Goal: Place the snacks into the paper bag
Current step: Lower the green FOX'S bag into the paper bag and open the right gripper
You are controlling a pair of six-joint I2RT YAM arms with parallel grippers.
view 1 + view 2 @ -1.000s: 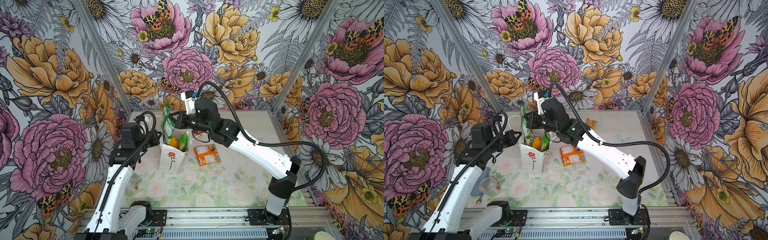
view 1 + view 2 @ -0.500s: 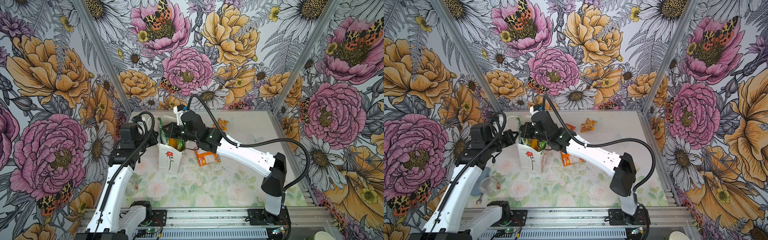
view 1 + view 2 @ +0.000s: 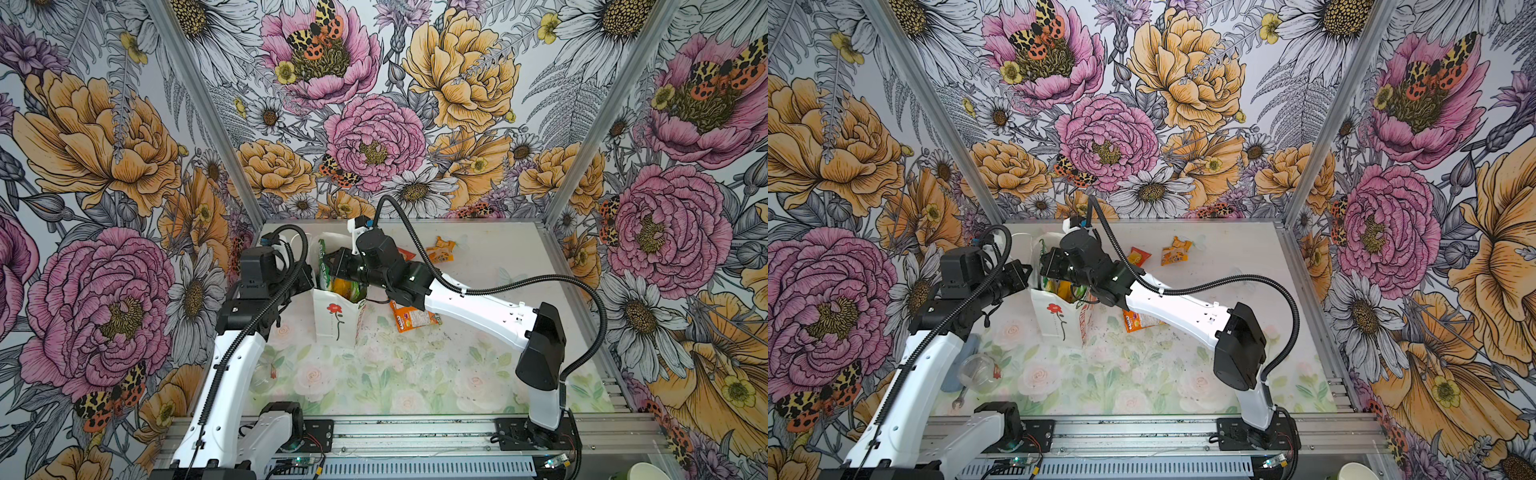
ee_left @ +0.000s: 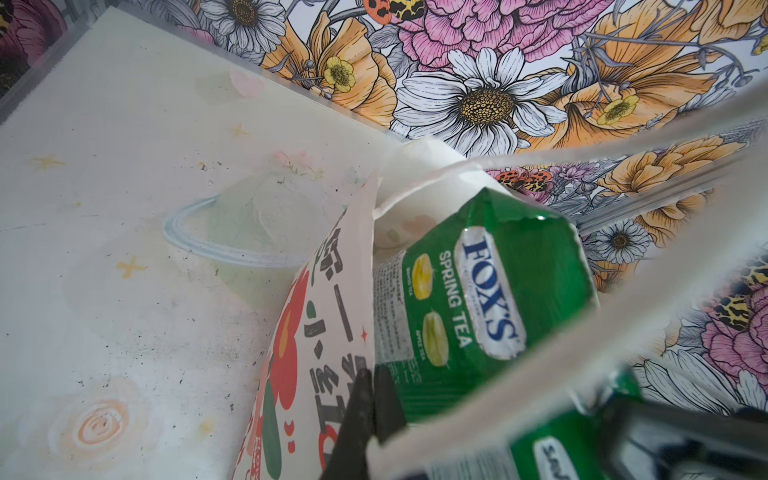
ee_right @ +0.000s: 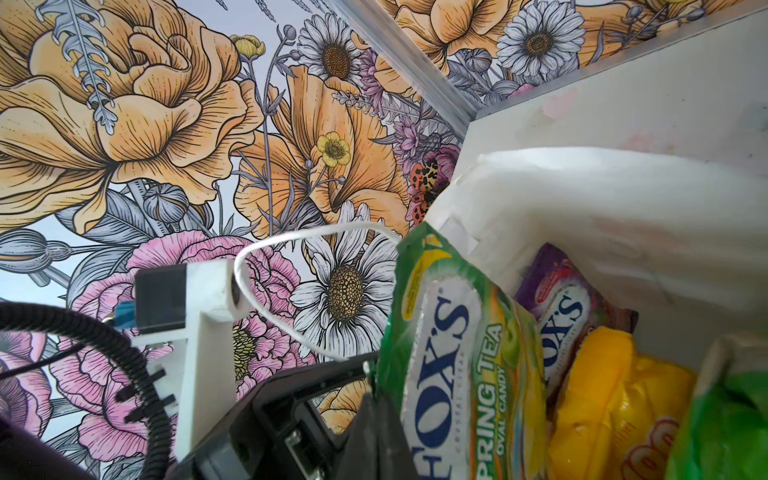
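Observation:
The green packet [image 5: 457,348] is upright in the opening of the bag, so my right gripper keeps lowering it next to the yellow packet [image 5: 616,408] until it sits below the bag's rim.
The white paper bag [image 3: 334,318] [image 3: 1054,322] stands upright at the table's back left, its red-green printed side [image 4: 307,353] facing the left wrist camera. My left gripper [image 3: 309,277] [image 4: 370,401] is shut on the bag's rim. My right gripper [image 3: 331,268] [image 5: 382,419] is shut on a green snack packet [image 3: 323,257] [image 5: 453,353] [image 4: 478,291] that stands in the bag's mouth. Purple [image 5: 561,299] and yellow [image 5: 615,399] packets lie inside. An orange-white packet [image 3: 415,321], a yellow-orange one [image 3: 442,249] and a small red one [image 3: 1138,255] lie on the table.
A clear plastic cup [image 3: 978,372] and a small wrench [image 3: 959,401] lie at the front left beside my left arm. The bag's cord handle [image 5: 291,266] loops near my left wrist mount. Flowered walls close in three sides.
My right arm has swung left and down, carrying the green packet from above the bag into its mouth. My left arm has held still on the rim.

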